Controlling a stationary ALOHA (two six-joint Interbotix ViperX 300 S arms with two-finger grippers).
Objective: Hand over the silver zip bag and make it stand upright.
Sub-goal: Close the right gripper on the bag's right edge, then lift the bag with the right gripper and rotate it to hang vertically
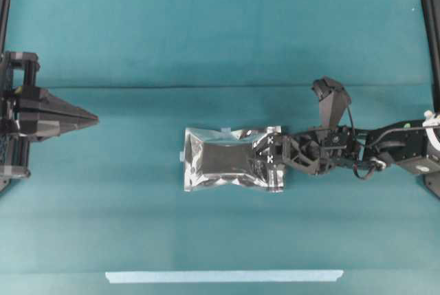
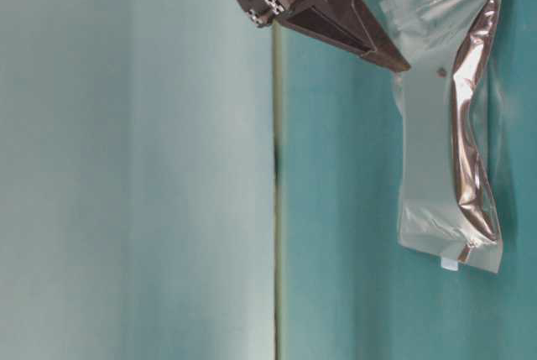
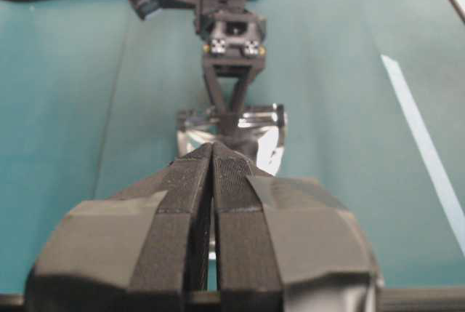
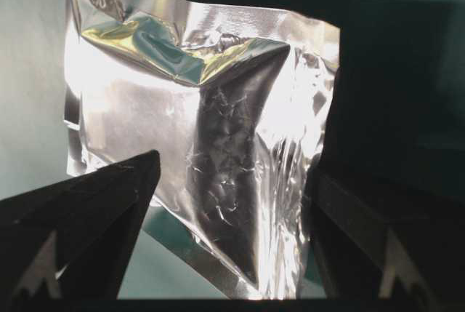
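Observation:
The foil has sharp creases standing up in it, so I expect the silver zip bag to keep stiff and stick out from the robot's gripper when the robot lifts the bag's edge.
The silver zip bag lies flat on the teal cloth near the middle, its long side running left to right. My right gripper is open and straddles the bag's right end, one finger over the bag and the other just past that end. In the right wrist view the crinkled bag fills the space between the fingers of the right gripper; teal cloth shows beside the left finger. The table-level view shows the bag and one of the right gripper's fingers. My left gripper is shut and empty far to the left, pointing at the bag.
A pale blue tape strip lies along the front of the cloth. Black frame posts stand at the back corners. Bare teal cloth separates the left gripper from the bag.

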